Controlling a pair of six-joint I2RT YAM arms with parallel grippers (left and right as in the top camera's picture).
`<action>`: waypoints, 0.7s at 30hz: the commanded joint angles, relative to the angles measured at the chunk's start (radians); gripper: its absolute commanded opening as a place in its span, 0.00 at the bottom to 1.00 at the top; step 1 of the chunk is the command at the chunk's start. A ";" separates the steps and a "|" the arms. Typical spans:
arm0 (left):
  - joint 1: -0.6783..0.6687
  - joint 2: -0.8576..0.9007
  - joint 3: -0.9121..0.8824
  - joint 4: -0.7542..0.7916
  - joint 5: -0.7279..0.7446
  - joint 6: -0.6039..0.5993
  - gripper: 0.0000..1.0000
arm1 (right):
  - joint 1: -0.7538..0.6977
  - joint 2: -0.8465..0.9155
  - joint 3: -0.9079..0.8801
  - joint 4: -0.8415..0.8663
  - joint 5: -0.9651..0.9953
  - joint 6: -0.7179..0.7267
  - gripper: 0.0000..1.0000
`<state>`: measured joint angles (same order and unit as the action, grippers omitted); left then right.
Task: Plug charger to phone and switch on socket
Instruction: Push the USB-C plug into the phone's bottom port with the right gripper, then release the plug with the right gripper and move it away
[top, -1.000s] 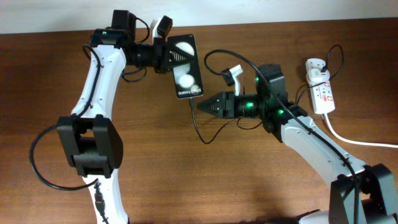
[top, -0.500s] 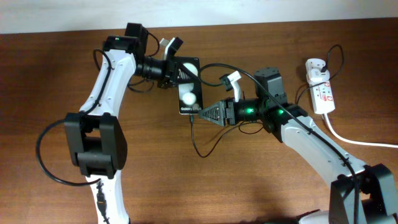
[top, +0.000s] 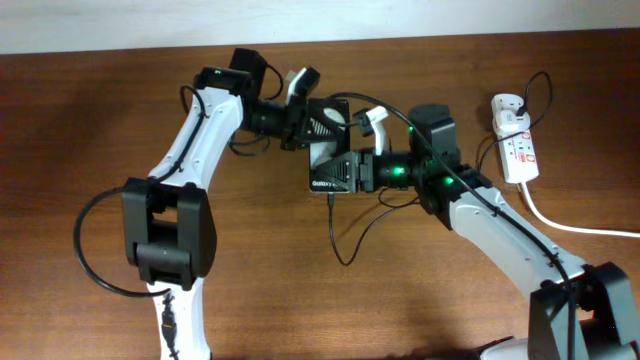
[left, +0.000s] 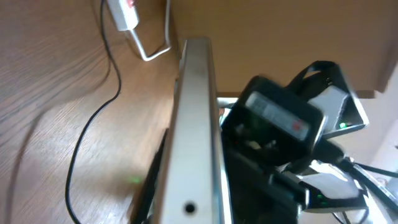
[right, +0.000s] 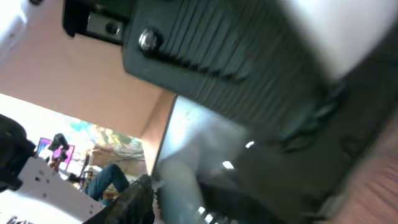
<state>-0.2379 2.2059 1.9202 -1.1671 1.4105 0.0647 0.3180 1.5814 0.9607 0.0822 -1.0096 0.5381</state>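
My left gripper should open and move away before my right gripper carries the phone (top: 325, 152), because my left gripper is still holding the phone, with the plug in its lower end (top: 331, 198), while my right gripper is closing on it.
My left gripper (top: 303, 118) is shut on the upper end of the black phone (top: 325, 155) and holds it above the table. In the left wrist view the phone's silver edge (left: 196, 124) fills the middle. My right gripper (top: 345, 173) is shut on the lower part of the phone, above the charger's plug, which sits in the phone's lower end; the plug tip is hidden. The charger's black cable (top: 345, 245) loops below the phone and runs to the white adapter (top: 508, 108) on the socket (top: 521, 152) at the far right. The right wrist view is blurred, showing the dark ribbed body of my left gripper up close.
The socket's thick white cord (top: 585, 229) runs off to the right edge. The socket (left: 122, 14) and the black cable (left: 87, 124) also show in the left wrist view. My right arm (left: 283, 124) sits close beside the phone.
My left arm has carried the phone right and down toward my right gripper. The right gripper's tip, apart from the phone before, now overlaps its lower end. The cable loop has shifted right.
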 joint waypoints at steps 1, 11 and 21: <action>-0.003 -0.007 -0.002 0.024 0.109 0.019 0.00 | 0.031 -0.002 0.008 0.013 -0.021 0.021 0.37; -0.003 -0.007 -0.002 0.023 0.109 0.019 0.12 | 0.029 -0.002 0.008 0.093 -0.018 0.100 0.11; 0.014 -0.007 -0.002 0.031 0.082 0.019 0.43 | 0.029 -0.002 0.008 0.094 -0.018 0.099 0.09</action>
<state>-0.2325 2.2059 1.9194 -1.1385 1.5276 0.0853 0.3347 1.5833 0.9611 0.1619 -1.0134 0.6708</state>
